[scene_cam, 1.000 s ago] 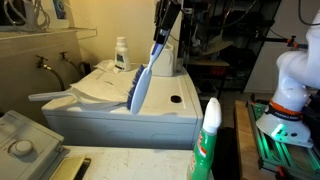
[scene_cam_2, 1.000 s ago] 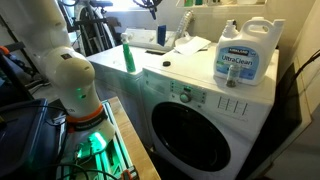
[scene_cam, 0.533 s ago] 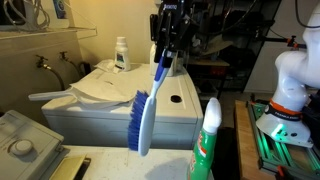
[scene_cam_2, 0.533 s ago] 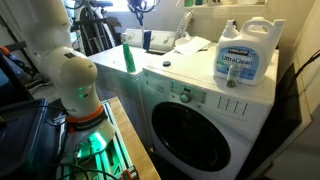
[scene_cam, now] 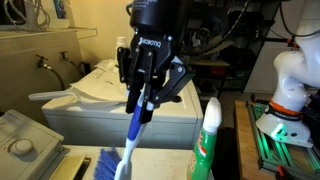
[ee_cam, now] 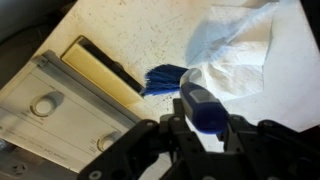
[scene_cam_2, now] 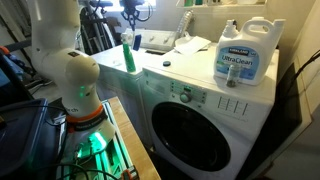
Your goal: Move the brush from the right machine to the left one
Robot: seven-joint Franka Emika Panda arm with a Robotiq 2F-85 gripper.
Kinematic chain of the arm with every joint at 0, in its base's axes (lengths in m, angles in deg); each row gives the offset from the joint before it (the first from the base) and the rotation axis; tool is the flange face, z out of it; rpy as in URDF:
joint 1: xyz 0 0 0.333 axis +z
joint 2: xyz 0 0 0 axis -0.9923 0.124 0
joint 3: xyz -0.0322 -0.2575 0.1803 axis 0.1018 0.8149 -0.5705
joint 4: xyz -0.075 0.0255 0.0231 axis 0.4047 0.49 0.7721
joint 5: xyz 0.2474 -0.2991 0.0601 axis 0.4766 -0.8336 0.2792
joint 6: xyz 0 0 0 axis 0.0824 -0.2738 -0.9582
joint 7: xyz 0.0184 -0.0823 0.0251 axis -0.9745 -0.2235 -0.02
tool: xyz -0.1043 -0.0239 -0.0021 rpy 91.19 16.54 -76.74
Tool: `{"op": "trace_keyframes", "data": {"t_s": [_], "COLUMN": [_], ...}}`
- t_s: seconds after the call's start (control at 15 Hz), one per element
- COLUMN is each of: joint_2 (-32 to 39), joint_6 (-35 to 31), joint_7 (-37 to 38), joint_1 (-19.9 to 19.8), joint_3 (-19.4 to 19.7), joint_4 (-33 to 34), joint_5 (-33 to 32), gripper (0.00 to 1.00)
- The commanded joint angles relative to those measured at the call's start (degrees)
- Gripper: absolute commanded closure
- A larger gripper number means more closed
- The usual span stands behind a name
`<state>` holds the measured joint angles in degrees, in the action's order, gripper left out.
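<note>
My gripper has the blue bristles [scene_cam: 106,163] lowest over the open cream top [scene_cam: 152,163], clear of the green bottle, so I'll go on lowering the brush until it rests, then release.
The brush has a blue and white handle [scene_cam: 128,145] and blue bristles [scene_cam: 105,166]. My gripper [scene_cam: 143,103] is shut on the top of the handle, and the brush hangs down, bristles lowest, at the near edge of the white machine [scene_cam: 180,112]. In the wrist view the gripper [ee_cam: 205,125] clamps the blue handle [ee_cam: 203,106]. The bristles [ee_cam: 165,78] hang over a speckled cream top [ee_cam: 130,30] next to a grey panel with knobs [ee_cam: 60,110]. In an exterior view the gripper [scene_cam_2: 131,12] is far off and small, and the brush's blue bristles show beneath it.
A white cloth [scene_cam: 105,85] lies on the white machine. A green bottle with a white cap [scene_cam: 207,140] stands close beside the brush. The grey panel [scene_cam: 22,143] is at the lower left. A detergent jug [scene_cam_2: 243,55] stands on the front-loader [scene_cam_2: 200,120].
The gripper has carried the brush toward the camera and down. The bristles now hang low near the grey panel.
</note>
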<state>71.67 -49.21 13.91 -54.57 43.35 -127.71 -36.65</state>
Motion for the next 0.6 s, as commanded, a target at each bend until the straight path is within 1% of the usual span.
{"op": "trace_keyframes", "data": {"t_s": [0.0,0.2,0.4,0.47,0.53], "joint_2": [7.6,11.5,13.2,13.6,14.0], "joint_6": [-1.2,3.7,12.2,15.1,18.2], "joint_7": [-4.0,-5.5,-6.3,-6.1,-6.0], "joint_1": [0.8,-0.2,-1.5,-1.5,-1.6], "joint_3": [0.4,2.6,5.1,6.0,6.6], "joint_4": [6.1,8.2,9.6,10.3,10.8], "joint_5": [-0.7,-1.5,-1.8,-2.5,-2.8], "gripper": [0.90,0.90,0.90,0.48,0.43]}}
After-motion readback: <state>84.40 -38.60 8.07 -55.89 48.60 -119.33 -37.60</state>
